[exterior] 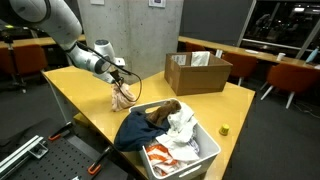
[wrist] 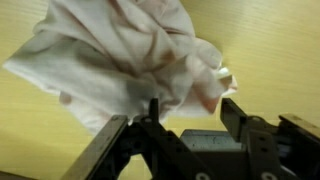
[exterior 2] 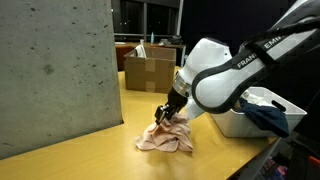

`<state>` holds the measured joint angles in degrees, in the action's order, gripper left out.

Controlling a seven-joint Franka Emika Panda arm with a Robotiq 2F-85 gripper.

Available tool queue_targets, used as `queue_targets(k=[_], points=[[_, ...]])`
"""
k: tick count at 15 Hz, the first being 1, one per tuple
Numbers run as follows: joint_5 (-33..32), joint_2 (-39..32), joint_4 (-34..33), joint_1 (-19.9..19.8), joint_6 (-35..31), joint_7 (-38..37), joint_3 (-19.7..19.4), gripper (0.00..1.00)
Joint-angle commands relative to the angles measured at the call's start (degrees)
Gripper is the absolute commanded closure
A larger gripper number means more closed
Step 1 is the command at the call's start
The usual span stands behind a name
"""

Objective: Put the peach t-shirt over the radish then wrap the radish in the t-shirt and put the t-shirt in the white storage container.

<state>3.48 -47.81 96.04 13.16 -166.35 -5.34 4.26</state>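
I should lift clear and come down over the heap's middle (exterior 2: 170, 136) before I close, because my open gripper is at the edge of the peach t-shirt's heap (wrist: 203, 98).
The peach t-shirt (exterior: 122, 97) lies in a crumpled heap on the wooden table; it also shows in an exterior view (exterior 2: 165, 138) and fills the top of the wrist view (wrist: 130, 50). My gripper (exterior: 122, 84) is right above the heap (exterior 2: 163, 117), its fingertips at the cloth. In the wrist view my gripper (wrist: 170, 115) has its fingers spread apart, with part of the cloth between them. No radish is visible; the shirt may cover it. The white storage container (exterior: 205, 155) stands at the table's near corner, full of clothes (exterior 2: 235, 122).
A dark blue garment (exterior: 140, 125) hangs over the container's side. An open cardboard box (exterior: 195, 72) stands at the far side of the table (exterior 2: 148, 70). A small yellow object (exterior: 224, 129) lies near the container. A concrete pillar (exterior 2: 50, 70) stands beside the table.
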Motion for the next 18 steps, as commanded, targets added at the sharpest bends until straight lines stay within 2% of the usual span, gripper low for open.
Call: queue_targets(k=[1, 5, 9, 12, 18], points=[[-1.41, 6.56, 5.28, -0.53, 1.12, 0.02, -1.63, 0.03], [-2.29, 12.21, 12.09, 0.13, 4.49, -1.97, -5.55, 0.00], [-2.73, 15.40, 18.71, -1.09, 6.78, -2.45, -6.47, 0.00], [-3.06, 14.33, 20.03, -2.29, 4.68, -1.28, -5.87, 0.00], [-2.48, 11.27, 18.10, -3.00, 0.65, -0.59, -3.67, 0.00]])
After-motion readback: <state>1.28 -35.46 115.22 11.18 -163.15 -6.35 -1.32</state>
